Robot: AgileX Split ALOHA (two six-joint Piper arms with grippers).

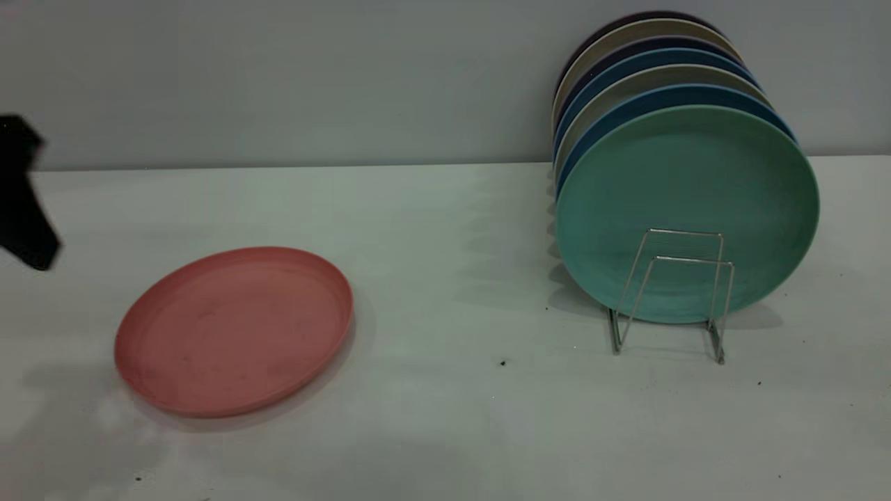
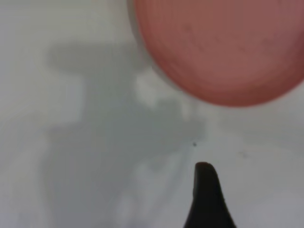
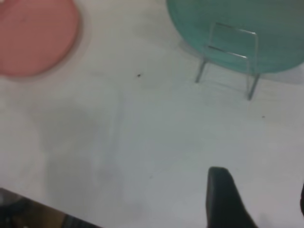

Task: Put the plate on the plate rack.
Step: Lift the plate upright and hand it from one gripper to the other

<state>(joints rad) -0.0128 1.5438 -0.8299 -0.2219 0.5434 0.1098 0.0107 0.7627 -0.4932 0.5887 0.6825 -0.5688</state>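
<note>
The salmon-pink plate (image 1: pixel 235 330) is lying flat and far away from my right gripper, so my left gripper should grab the plate's rim (image 1: pixel 128 364) and bring the plate over upright.
The salmon-pink plate (image 1: pixel 233 330) lies flat on the white table at the front left; it also shows in the left wrist view (image 2: pixel 223 47) and the right wrist view (image 3: pixel 33 35). The silver wire plate rack (image 1: pixel 672 296) stands at the right and also shows in the right wrist view (image 3: pixel 230 57); its front loops are empty. My left gripper (image 1: pixel 24 198) hangs at the far left edge, above and left of the plate, open and empty; one finger (image 2: pixel 206 197) shows. My right gripper (image 3: pixel 261 199) is open and empty, above the table in front of the rack, outside the exterior view.
A teal-green plate (image 1: pixel 686 209) stands upright in the rack, with several blue and beige plates (image 1: pixel 647 66) behind it against the grey wall. Bare table lies between the pink plate and the rack. The table's near edge shows in the right wrist view (image 3: pixel 47 199).
</note>
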